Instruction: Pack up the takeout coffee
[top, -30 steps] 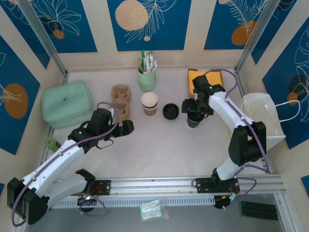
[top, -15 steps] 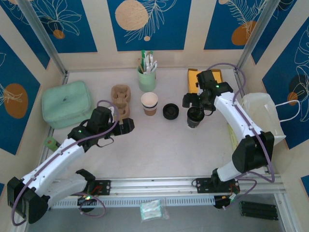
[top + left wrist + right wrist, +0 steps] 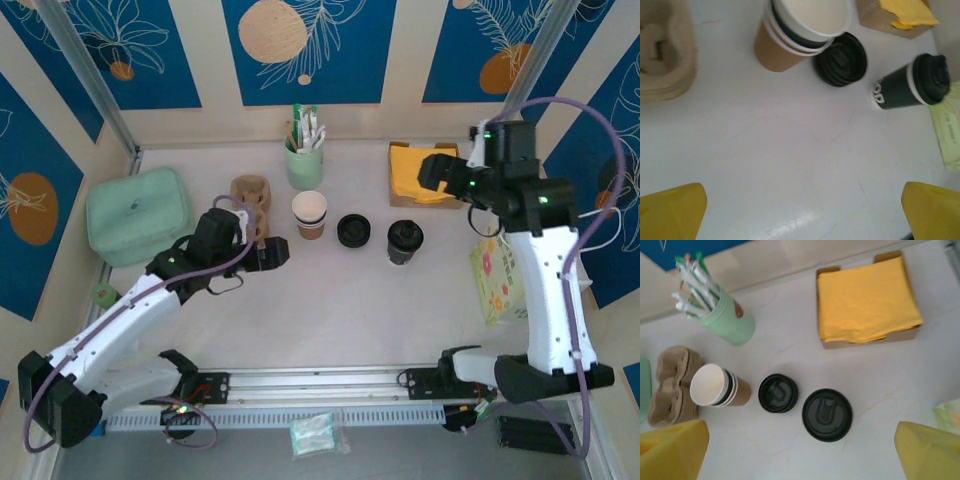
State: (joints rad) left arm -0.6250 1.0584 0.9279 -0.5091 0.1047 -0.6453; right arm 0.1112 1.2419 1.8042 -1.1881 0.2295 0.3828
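Observation:
The lidded coffee (image 3: 404, 240) is standing clear of the floral bag (image 3: 503, 280). My right gripper should stay open and keep moving toward the bag's handle until its fingers close around the handle.
The takeout coffee (image 3: 404, 241) stands upright right of the table's centre. It is a dark cup with a white rim and a black lid (image 3: 827, 414), and in the left wrist view it shows at the upper right (image 3: 912, 87). My right gripper (image 3: 445, 175) hangs open high above the table, behind and to the right of the cup. Its yellow fingertips (image 3: 672, 450) frame the cup's lid from above, and nothing is between them. My left gripper (image 3: 275, 253) is open low over the table, left of the cups, with nothing in it.
Nested lidless paper cups (image 3: 309, 214) and loose black lids (image 3: 353, 230) stand left of the coffee. A pulp cup carrier (image 3: 250, 200), a green cup of stirrers (image 3: 305, 160) and a box of yellow napkins (image 3: 415, 165) sit behind. A green pouch (image 3: 138, 213) lies at left, a floral bag (image 3: 497, 280) at right.
My right gripper has lifted off the coffee cup and swung up, back and to the right. The cup stays in place. The left gripper edged slightly to the right.

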